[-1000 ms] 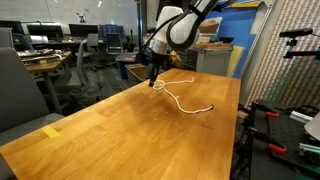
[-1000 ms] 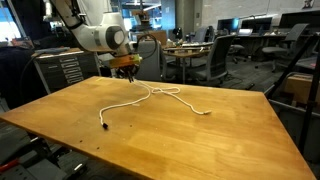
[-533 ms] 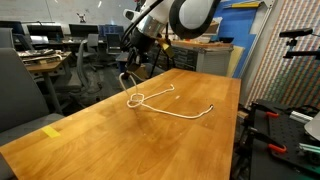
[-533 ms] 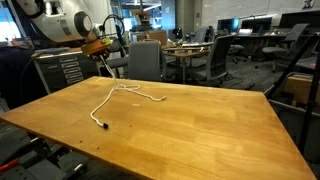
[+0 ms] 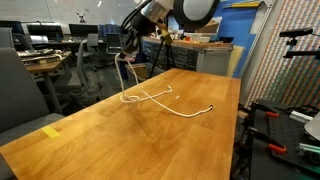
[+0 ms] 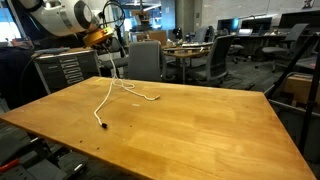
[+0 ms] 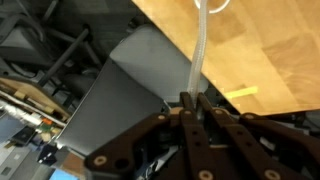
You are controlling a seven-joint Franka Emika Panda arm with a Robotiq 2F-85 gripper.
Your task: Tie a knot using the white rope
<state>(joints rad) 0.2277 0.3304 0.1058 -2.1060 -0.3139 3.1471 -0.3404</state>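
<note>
My gripper is holding the rope up while the white rope's black tip (image 6: 103, 125) lies loose, so a higher lift drags it along. My gripper should lift the raised rope higher next; it's too early to let it down onto the table's far part (image 6: 119, 86).
The white rope (image 5: 168, 104) lies across the wooden table (image 5: 120, 140) with one part lifted off the surface. In an exterior view it runs from its black tip (image 6: 104, 126) up to the gripper (image 6: 110, 50). My gripper (image 5: 128, 55) is shut on the white rope and holds it raised above the table's far edge. In the wrist view the rope (image 7: 198, 45) rises straight out from between the closed fingers (image 7: 190, 103). The rest of the rope trails slack on the table, with a loop (image 5: 135, 97) below the gripper.
A yellow tape mark (image 5: 51, 130) sits near the table's corner. A grey office chair (image 6: 146, 60) stands just past the table edge under the gripper. More desks and chairs (image 6: 215, 55) fill the background. A dark chair (image 5: 25, 90) stands beside the table.
The gripper has lifted from the table surface and moved out toward the table edge, pulling the rope with it. The rope on the table has been dragged but still lies in loose curves.
</note>
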